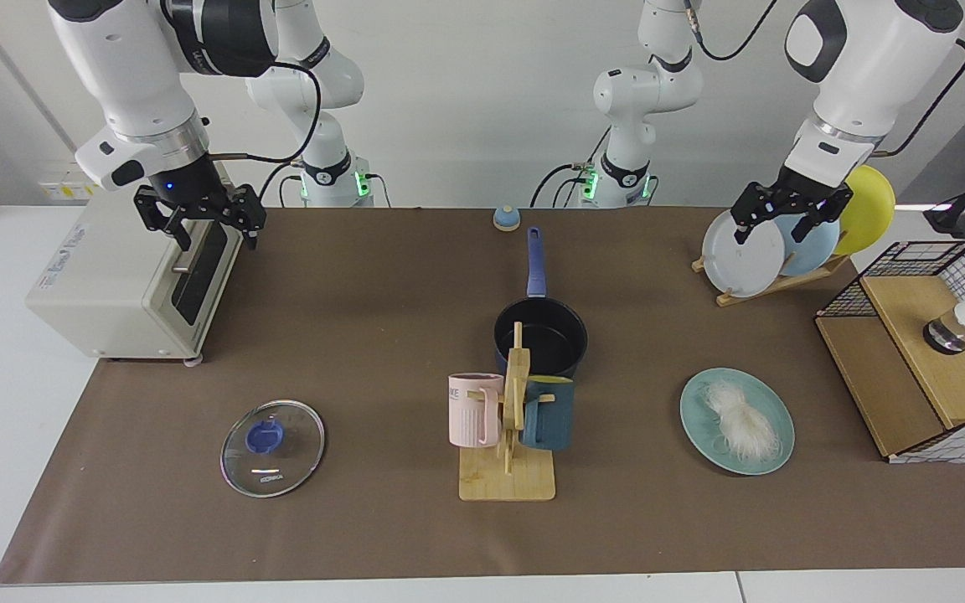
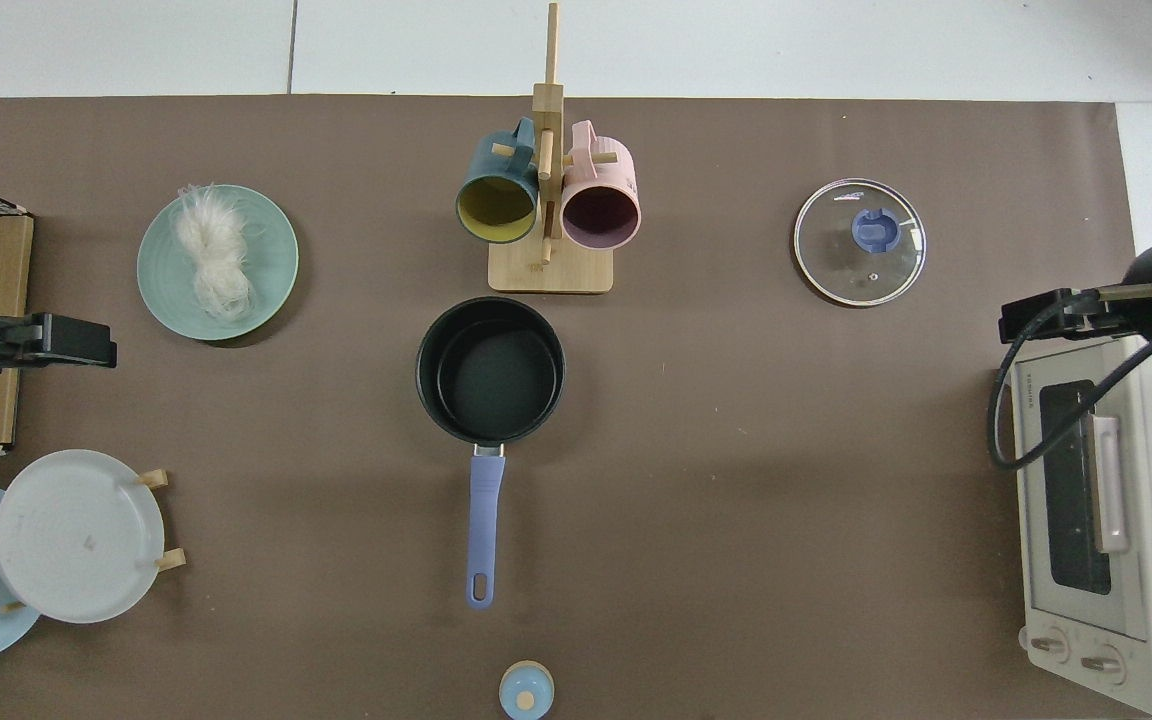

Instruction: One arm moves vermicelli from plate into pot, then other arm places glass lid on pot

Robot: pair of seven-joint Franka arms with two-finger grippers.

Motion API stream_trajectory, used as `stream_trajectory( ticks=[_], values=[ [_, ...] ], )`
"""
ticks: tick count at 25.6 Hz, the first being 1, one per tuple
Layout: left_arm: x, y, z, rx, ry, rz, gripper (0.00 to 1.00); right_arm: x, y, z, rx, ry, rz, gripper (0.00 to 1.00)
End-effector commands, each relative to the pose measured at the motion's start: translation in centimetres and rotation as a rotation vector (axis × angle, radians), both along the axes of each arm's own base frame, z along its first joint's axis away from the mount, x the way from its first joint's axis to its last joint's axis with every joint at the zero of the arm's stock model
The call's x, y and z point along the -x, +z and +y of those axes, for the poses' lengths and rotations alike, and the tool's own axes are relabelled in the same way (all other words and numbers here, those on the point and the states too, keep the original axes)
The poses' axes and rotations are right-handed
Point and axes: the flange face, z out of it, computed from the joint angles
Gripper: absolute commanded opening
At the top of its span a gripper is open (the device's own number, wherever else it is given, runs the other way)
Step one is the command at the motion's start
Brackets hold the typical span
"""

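The glass lid (image 1: pixel 273 449) has a rim that matches the pot's round opening (image 1: pixel 541 337), so it should come to rest flat and cover the whole pot when the robot lowers it.
The teal-green plate (image 1: pixel 771 410) (image 2: pixel 271 250) lies on the brown mat with a white bundle of vermicelli (image 1: pixel 738 414) (image 2: pixel 214 262) on it. At the mat's centre stands the dark navy pot (image 1: pixel 541 339) (image 2: pixel 491 370), empty, its blue handle pointing toward the arm bases. The glass lid (image 1: pixel 273 437) (image 2: pixel 859 242) rests flat on the mat, blue knob up. My left gripper (image 1: pixel 774 234) (image 2: pixel 66 345) hangs open in front of the plate rack, above and behind the teal plate. Over the toaster oven, far from the lid, my right gripper (image 1: pixel 216 241) (image 2: pixel 1046 310) is open.
A wooden mug rack (image 1: pixel 508 477) with a pink mug (image 1: pixel 474 410) and a dark teal mug (image 1: pixel 549 414) stands just in front of the pot. Also here: a toaster oven (image 1: pixel 131 285), a plate rack with a grey-white plate (image 1: pixel 742 251), a wire-and-wood box (image 1: pixel 926 352) and a small blue knob-shaped object (image 1: pixel 506 219).
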Motion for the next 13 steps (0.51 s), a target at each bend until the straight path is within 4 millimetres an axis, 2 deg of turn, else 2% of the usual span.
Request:
stream_trajectory(
  ticks=[1,5,10,13],
  values=[
    [0.5,-0.2,0.0,0.013,-0.008,-0.007,1.0,0.1,0.3,-0.6,-0.006,0.004,0.008,1.0],
    [0.6,-0.2,0.0,0.013,-0.013,0.004,1.0,0.0,0.3,-0.9,-0.005,0.009,0.004,1.0],
    [0.6,-0.2,0.1,0.013,-0.008,0.002,1.0,-0.3,0.3,-0.3,0.008,0.011,0.008,1.0],
    [0.6,-0.2,0.1,0.013,-0.008,0.002,1.0,-1.1,-0.3,-0.5,0.014,0.006,0.02,1.0]
  ],
)
